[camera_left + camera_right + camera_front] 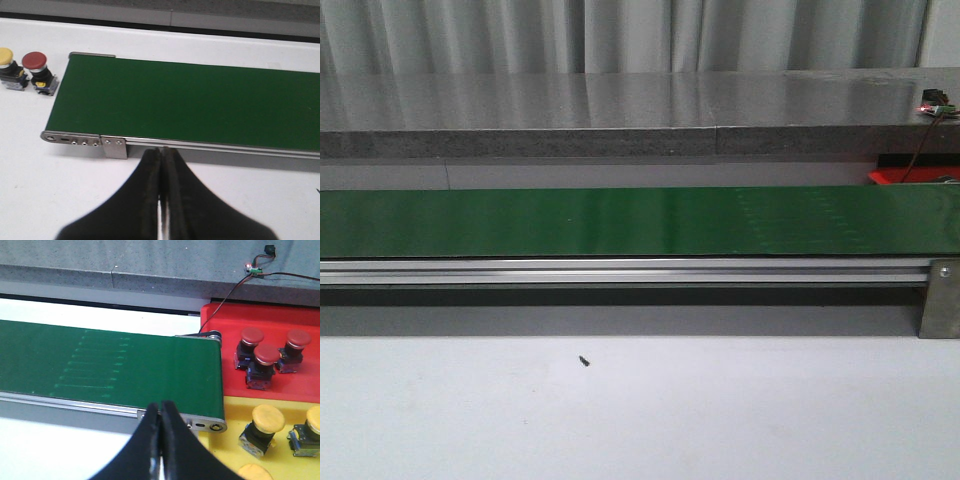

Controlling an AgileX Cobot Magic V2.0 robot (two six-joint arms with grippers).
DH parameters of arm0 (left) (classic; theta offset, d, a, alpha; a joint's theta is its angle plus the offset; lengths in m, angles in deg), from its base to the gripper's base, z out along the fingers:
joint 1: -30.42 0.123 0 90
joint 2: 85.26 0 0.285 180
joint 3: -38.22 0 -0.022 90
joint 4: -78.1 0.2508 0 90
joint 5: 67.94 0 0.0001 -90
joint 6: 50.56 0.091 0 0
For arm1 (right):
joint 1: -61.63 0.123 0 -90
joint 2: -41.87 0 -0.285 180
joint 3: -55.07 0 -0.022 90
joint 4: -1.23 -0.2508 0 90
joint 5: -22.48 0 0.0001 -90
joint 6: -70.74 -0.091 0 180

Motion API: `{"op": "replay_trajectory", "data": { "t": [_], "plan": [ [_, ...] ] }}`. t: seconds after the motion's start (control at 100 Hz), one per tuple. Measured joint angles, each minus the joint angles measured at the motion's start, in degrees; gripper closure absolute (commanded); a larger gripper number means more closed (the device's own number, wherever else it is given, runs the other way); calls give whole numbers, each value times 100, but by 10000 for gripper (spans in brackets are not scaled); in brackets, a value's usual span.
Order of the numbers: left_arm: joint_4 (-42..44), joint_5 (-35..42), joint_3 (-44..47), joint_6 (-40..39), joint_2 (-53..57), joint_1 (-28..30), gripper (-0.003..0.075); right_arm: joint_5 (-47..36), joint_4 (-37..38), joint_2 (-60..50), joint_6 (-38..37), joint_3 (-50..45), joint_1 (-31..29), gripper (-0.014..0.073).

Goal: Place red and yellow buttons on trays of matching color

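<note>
The red button (39, 70) is past the belt's end, out of reach for my right gripper. My left gripper should put it onto the green belt (95, 95) first.
In the left wrist view a yellow button (6, 57) and a red button (35, 61) stand side by side on the white table, just off the end of the green belt (190, 105). My left gripper (162, 150) is shut and empty, in front of the belt's rail. The right wrist view shows the red tray (225, 325) with three red buttons (267, 355) on it. Beside it lies a yellow tray (232, 407) holding three yellow buttons (268, 419). My right gripper (161, 405) is shut and empty near the belt's end. The front view shows only a sliver of the red tray (900, 176).
A grey stone ledge (620, 110) runs behind the belt (620, 222). A small circuit board (255, 271) sits on the ledge, its wire dropping to the belt's roller. The aluminium rail (620, 270) lines the belt's near side. A black speck (584, 361) lies on the white table.
</note>
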Motion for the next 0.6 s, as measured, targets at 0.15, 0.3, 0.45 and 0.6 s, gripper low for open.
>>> {"op": "replay_trajectory", "data": {
  "t": [0.15, 0.3, 0.45, 0.6],
  "plan": [
    [-61, 108, -410, -9, -720, 503, 740, 0, 0, 0, 0, 0, 0, 662],
    [-191, 196, -773, -13, -1466, 1046, 738, 0, 0, 0, 10, 0, 0, 662],
    [-301, 210, -1162, -13, -2236, 1448, 675, 0, 0, 0, 10, 0, 0, 662],
    [-355, 259, -1497, -13, -3037, 1633, 409, 0, 0, 0, 10, 0, 0, 662]
  ]
}}
